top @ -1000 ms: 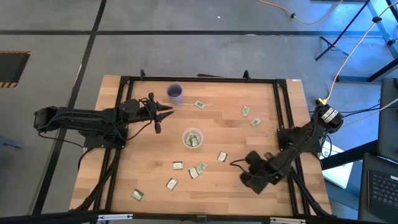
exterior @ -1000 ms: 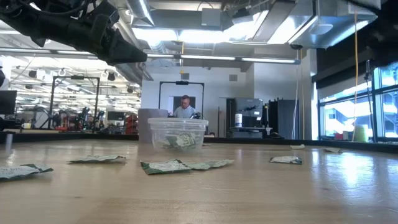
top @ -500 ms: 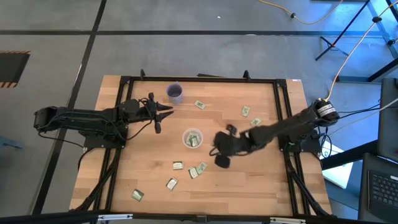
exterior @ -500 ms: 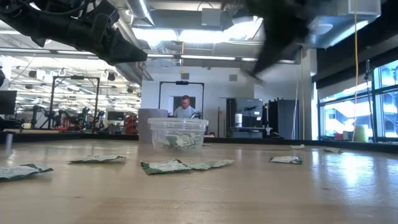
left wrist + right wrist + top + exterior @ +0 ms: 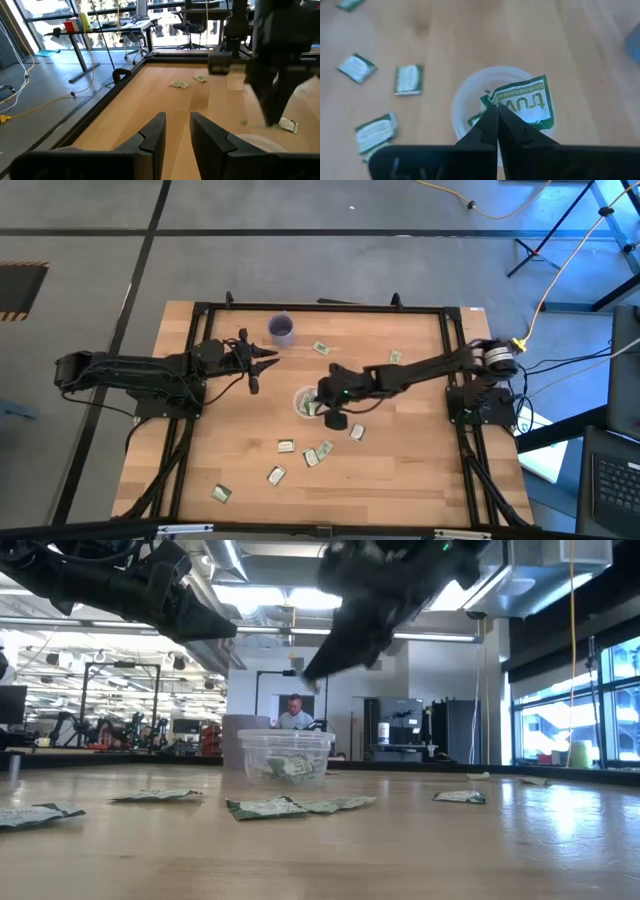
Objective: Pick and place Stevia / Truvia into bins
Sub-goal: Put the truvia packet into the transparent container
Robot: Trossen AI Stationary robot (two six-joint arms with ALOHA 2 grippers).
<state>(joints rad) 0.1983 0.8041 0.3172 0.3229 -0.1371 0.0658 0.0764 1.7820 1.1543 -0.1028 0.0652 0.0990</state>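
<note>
I should now lower my right gripper, as the Truvia sachet (image 5: 527, 102) is above the clear cup's opening, until the gripper's fingers get to the cup's rim (image 5: 287, 735). Then I should let go of the sachet.
The clear cup (image 5: 308, 402) stands mid-table with sachets inside; it also shows in the low view (image 5: 287, 754) and the right wrist view (image 5: 470, 107). My right gripper (image 5: 325, 394) hovers just above it (image 5: 312, 668), shut on a green and white Truvia sachet (image 5: 525, 102). More sachets lie flat on the wood (image 5: 321, 348) (image 5: 286, 446) (image 5: 357, 432). My left gripper (image 5: 256, 366) waits, open, at the table's left near the purple cup (image 5: 282, 330), touching nothing. My right gripper pinches the Truvia sachet by one corner (image 5: 492, 100) between its two fingertips (image 5: 490, 122), coming from above and slanting down. The sachet is lifted clear and sticks out past the fingertips, over the mouth of the clear cup.
Several sachets are scattered: two near the far right (image 5: 395, 358) (image 5: 411, 377), and others toward the near edge (image 5: 318, 452) (image 5: 276, 475) (image 5: 220, 493). A black frame rail (image 5: 320, 306) borders the table. A person stands far behind in the room (image 5: 296, 712).
My right arm has swung fast from the table's near right corner toward the far left, rising over the wood, and now stands above the clear cup. The left arm, the cups and the lying sachets have stayed put.
</note>
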